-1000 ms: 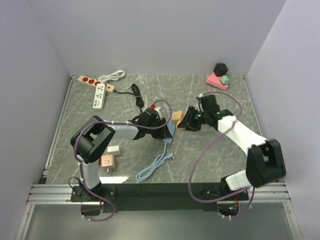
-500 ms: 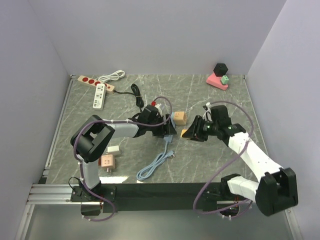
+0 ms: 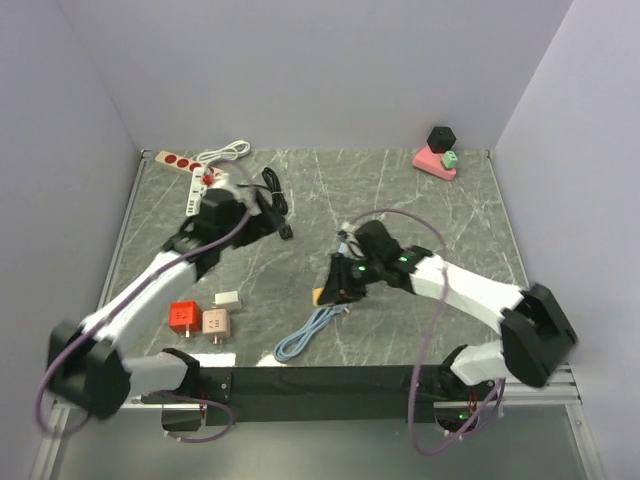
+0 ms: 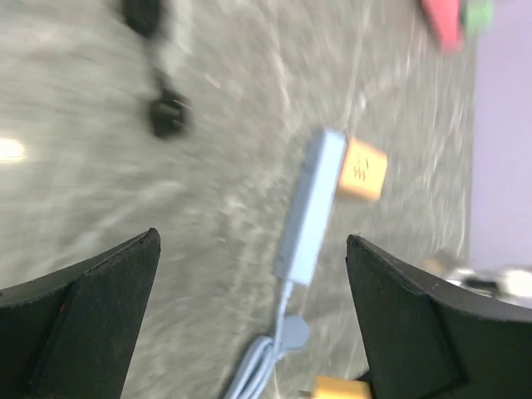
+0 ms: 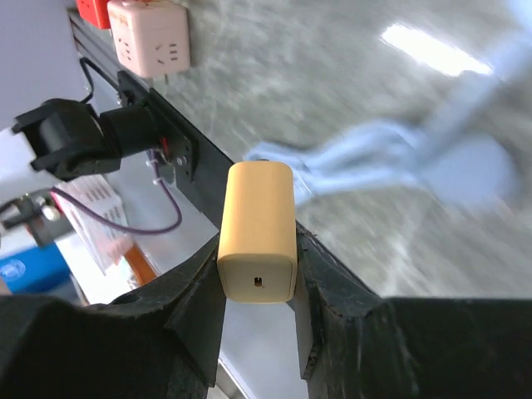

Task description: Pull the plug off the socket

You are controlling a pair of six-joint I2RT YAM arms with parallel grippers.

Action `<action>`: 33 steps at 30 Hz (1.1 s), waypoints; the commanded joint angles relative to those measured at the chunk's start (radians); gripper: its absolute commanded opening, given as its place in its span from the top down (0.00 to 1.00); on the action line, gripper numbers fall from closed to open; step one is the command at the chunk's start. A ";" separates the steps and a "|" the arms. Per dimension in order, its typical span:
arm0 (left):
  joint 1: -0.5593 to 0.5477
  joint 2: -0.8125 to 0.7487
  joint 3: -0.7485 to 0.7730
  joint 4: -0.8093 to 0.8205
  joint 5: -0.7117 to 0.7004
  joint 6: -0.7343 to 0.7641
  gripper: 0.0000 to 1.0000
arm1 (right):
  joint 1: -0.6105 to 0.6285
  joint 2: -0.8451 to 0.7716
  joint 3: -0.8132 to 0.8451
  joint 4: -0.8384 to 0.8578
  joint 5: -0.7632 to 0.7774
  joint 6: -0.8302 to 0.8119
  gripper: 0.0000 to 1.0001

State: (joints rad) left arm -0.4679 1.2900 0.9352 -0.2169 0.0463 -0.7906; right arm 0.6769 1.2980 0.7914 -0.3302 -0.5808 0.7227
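Note:
An orange cube (image 4: 363, 169) is up against the light blue power strip, which is unheld. My left gripper needs to hold the power strip (image 4: 312, 206) while my right gripper pulls the cube away.
The plug (image 5: 258, 229) is a yellow block, and my right gripper (image 5: 258, 278) is shut on it. Seen from above, the plug (image 3: 320, 296) hangs low over the table's front middle, in my right gripper (image 3: 326, 292). The socket, a light blue power strip (image 4: 312, 208), lies on the table with an orange cube still plugged into it. The orange cube (image 4: 363, 169) sits at its far end. In the top view my right arm hides most of the strip. My left gripper (image 4: 249, 332) is open and empty, high and well back from the strip. From above, the left gripper (image 3: 268, 218) is at the back left.
The strip's blue cable (image 3: 305, 338) is coiled near the front edge. A red cube (image 3: 183, 315), a pink cube (image 3: 215, 322) and a small white adapter (image 3: 228, 298) lie front left. Power strips (image 3: 175, 160) and a black cord (image 3: 275, 195) are back left, pink and green blocks (image 3: 437, 158) back right.
My left gripper opened, let go of the strip and swung back to the left. My right gripper carried the yellow plug away from the strip toward the front.

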 commanded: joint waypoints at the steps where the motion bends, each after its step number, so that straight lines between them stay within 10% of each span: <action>1: 0.081 -0.223 -0.079 -0.136 -0.105 -0.024 0.01 | 0.119 0.159 0.181 0.106 0.045 0.018 1.00; 15: 0.172 -0.500 -0.145 -0.283 -0.152 -0.061 0.01 | 0.348 0.949 0.986 -0.029 0.058 0.049 0.98; 20: 0.173 -0.495 -0.131 -0.279 -0.145 -0.058 0.01 | 0.357 1.058 1.149 -0.058 -0.007 0.057 0.47; 25: 0.173 -0.474 -0.119 -0.265 -0.123 -0.056 0.01 | 0.330 0.916 1.010 -0.032 0.032 0.024 0.08; 33: 0.173 -0.419 -0.144 -0.145 0.019 -0.036 0.01 | 0.178 0.499 0.525 -0.021 0.214 0.006 0.04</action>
State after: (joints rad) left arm -0.2916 0.8413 0.7933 -0.4419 -0.0418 -0.8532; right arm 0.9287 1.9675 1.4055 -0.3546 -0.4812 0.7429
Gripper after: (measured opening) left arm 0.994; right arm 0.953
